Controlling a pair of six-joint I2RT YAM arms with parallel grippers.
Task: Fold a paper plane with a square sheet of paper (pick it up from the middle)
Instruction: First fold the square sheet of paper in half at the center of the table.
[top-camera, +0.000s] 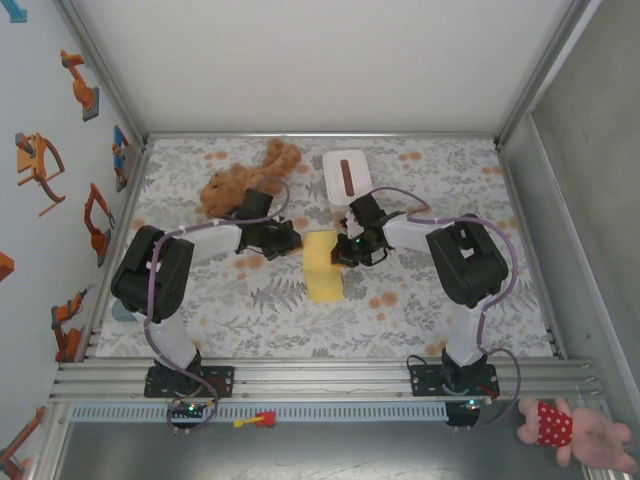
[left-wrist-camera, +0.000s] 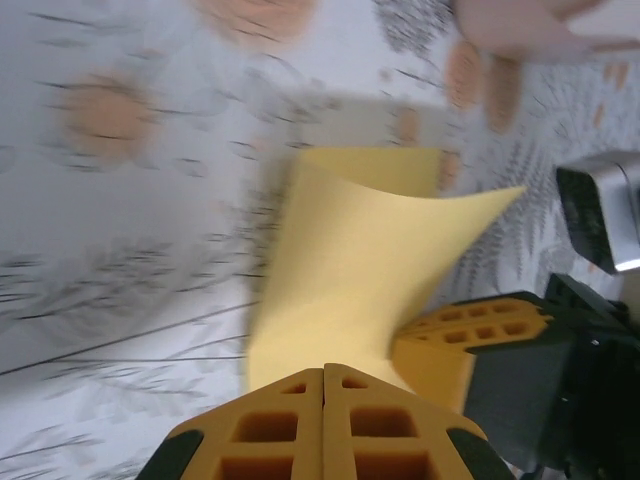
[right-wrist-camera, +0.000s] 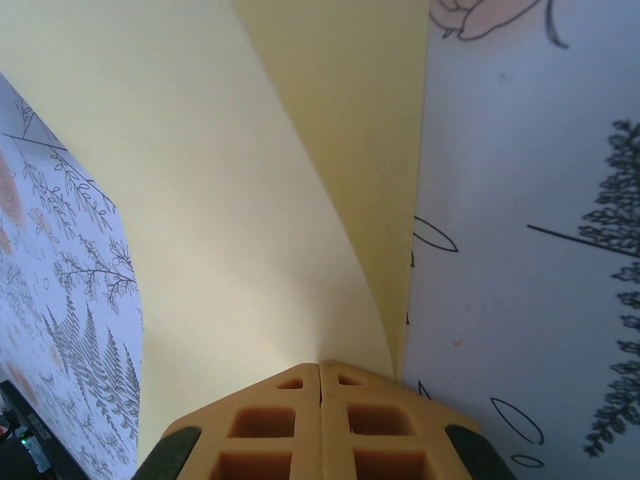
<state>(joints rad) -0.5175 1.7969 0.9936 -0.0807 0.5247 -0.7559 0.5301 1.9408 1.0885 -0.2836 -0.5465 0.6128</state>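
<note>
The folded paper's far end (left-wrist-camera: 425, 205) bows up off its lower layer, so next my left gripper moves in over the paper's top layer (left-wrist-camera: 345, 260) and presses it flat.
The square sheet of paper (top-camera: 323, 275) is pale yellow and lies mid-table as a narrow strip, with its far end curled up. My left gripper (top-camera: 297, 241) is at the strip's far left corner. In the left wrist view its jaws (left-wrist-camera: 323, 370) are pressed together where the bowed sheet (left-wrist-camera: 360, 260) meets their tips. My right gripper (top-camera: 343, 255) is at the right edge, also shut (right-wrist-camera: 320, 364), with the sheet (right-wrist-camera: 200, 200) rising in a curve from its tips. The right gripper's yellow fingers (left-wrist-camera: 470, 325) sit against the sheet's edge. The paper plane is out of view.
A brown plush toy (top-camera: 240, 180) lies behind the left gripper, and a white box with a brown slot (top-camera: 347, 175) stands behind the right one. The floral tablecloth (top-camera: 420, 300) covers the table. A pink plush (top-camera: 580, 430) lies off the table at the front right.
</note>
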